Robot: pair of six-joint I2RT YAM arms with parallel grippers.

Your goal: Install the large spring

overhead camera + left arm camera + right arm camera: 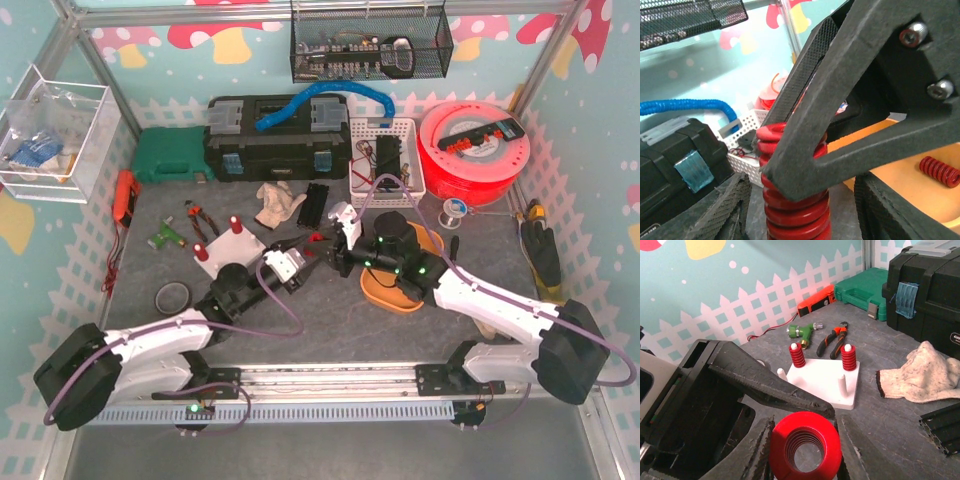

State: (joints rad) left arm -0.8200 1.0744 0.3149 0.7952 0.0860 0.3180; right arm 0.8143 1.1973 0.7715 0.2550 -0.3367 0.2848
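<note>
My left gripper needs to close on the large red spring (pixel 797 218) before my right gripper opens, because the white plate's empty pegs (pixel 842 386) stand on my left gripper's side.
The large red spring (pixel 805 445) stands between my right gripper's (pixel 805 455) two fingers, which are shut on it. In the left wrist view the spring (pixel 795 215) sits between my left gripper's (pixel 802 205) own fingers with a gap on each side, so that gripper is open around it, and a right finger crosses in front. In the top view both grippers meet at mid-table, left (pixel 303 263) and right (pixel 338 256); the spring is mostly hidden there. The white peg plate (pixel 825 382) lies beyond, with two small red springs (pixel 797 356) on pegs and two bare pegs (pixel 842 385).
An orange tray (pixel 900 185) holding a small red spring (pixel 939 171) lies under the right arm. A cloth (pixel 920 372), pliers (pixel 832 340), a black toolbox (pixel 280 140), a white basket (pixel 385 155), a red spool (pixel 475 150) and a black ring (pixel 173 296) surround the plate.
</note>
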